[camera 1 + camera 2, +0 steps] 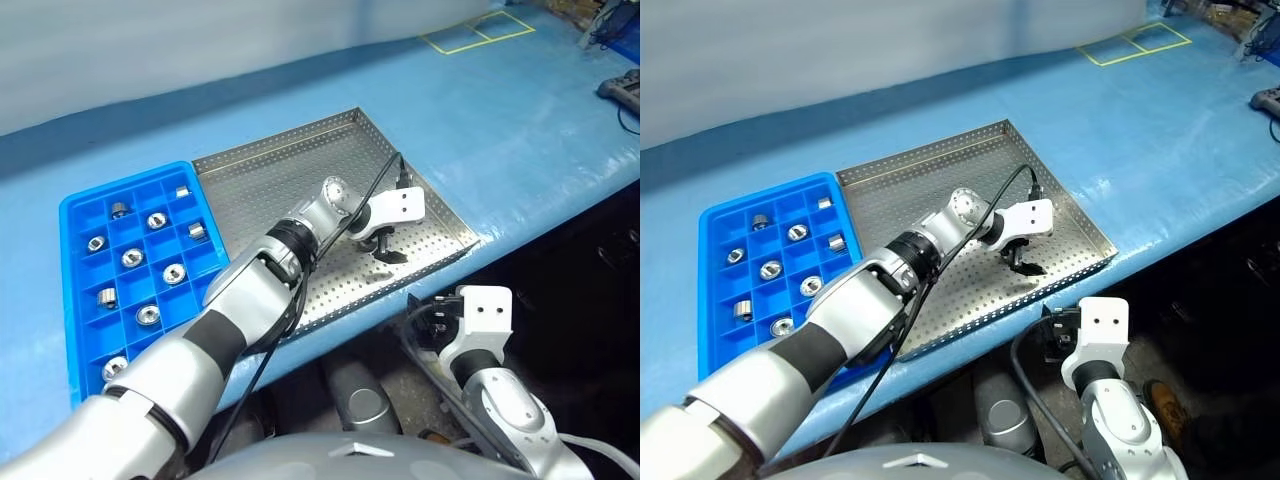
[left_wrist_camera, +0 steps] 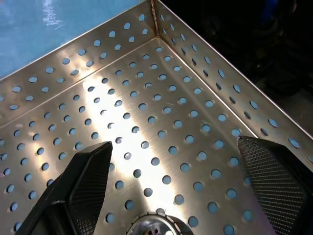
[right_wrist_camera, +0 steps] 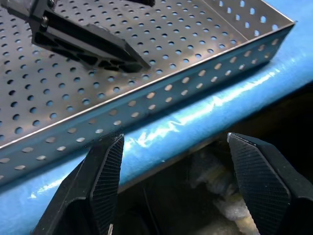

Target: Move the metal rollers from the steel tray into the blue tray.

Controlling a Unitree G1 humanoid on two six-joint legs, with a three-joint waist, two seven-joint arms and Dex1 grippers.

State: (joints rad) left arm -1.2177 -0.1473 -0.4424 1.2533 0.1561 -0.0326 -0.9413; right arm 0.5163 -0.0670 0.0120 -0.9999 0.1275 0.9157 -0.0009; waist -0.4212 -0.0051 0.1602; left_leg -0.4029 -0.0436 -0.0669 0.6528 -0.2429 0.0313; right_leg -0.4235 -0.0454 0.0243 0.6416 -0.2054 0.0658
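Note:
The roller's round shiny rim (image 2: 153, 217) is pointing up, so the roller should stand upright with its hollow end up when the robot lowers it into the blue tray.
The steel tray (image 1: 262, 172) lies on the blue table, with the blue tray (image 1: 72, 215) against its left side. Several metal rollers (image 1: 132, 257) sit in the blue tray's compartments. My left gripper (image 1: 385, 250) hangs open just above the steel tray's floor near its front right corner; its fingers (image 2: 90, 171) stand wide apart over the perforated metal. A round shiny piece (image 2: 156, 227) shows low between them; I cannot tell whether it is a roller. My right gripper (image 3: 174, 139) is open and holds nothing, just above the table's front edge, facing the tray's front rim (image 3: 146, 98).
A black cable (image 1: 372, 195) loops from the left wrist over the steel tray. A yellow tape rectangle (image 1: 478, 30) marks the table at the back right. A dark device (image 1: 625, 85) lies at the right edge. The table's front edge drops to dark floor.

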